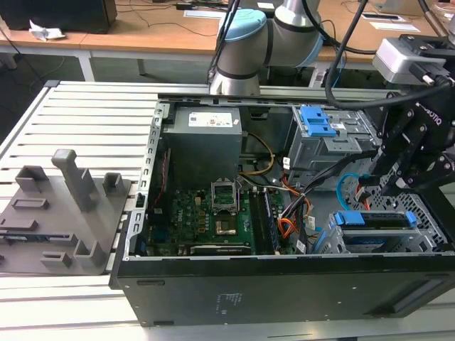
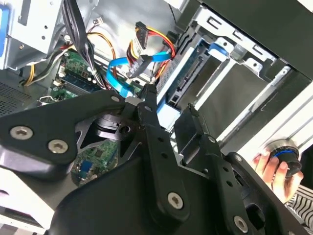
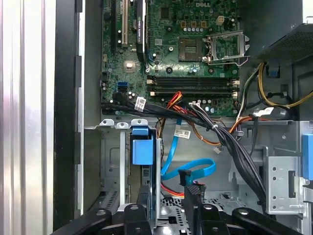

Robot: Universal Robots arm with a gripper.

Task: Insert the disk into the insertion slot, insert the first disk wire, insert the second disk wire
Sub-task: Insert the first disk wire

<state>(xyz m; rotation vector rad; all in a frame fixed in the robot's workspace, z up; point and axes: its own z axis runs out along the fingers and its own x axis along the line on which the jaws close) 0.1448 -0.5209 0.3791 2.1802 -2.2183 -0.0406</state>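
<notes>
The second disk wire [image 3: 171, 152] is lying in a slack light-blue loop [image 3: 209, 167], so it will stay bent and come along when I carry the black plug over.
The disk [image 1: 375, 219] in its blue carrier sits inside the insertion slot [image 1: 429, 222], the low perforated cage at the exterior view's right end of the open computer case. My gripper [image 1: 384, 186] hangs just above the cage, open, fingers apart and holding nothing. In the first wrist view the disk's blue carrier [image 3: 143, 151] edge lies ahead of the fingertips [image 3: 144, 196], not between them. The second disk wire [image 3: 196, 169], a light-blue loop with a dark plug, lies loose beside the disk, also seen as a blue wire [image 2: 121, 74] ahead of my gripper [image 2: 168, 105]. An orange, yellow and black wire bundle [image 2: 142, 45] hangs unplugged.
A taller grey cage with a blue latch [image 1: 316, 121] stands behind the slot. The motherboard [image 1: 206, 213] and black cable bundles [image 3: 210, 129] fill the case's middle. A grey fixture [image 1: 60, 213] rests on the slatted table. A hand [image 2: 271, 169] holds a knob outside the case.
</notes>
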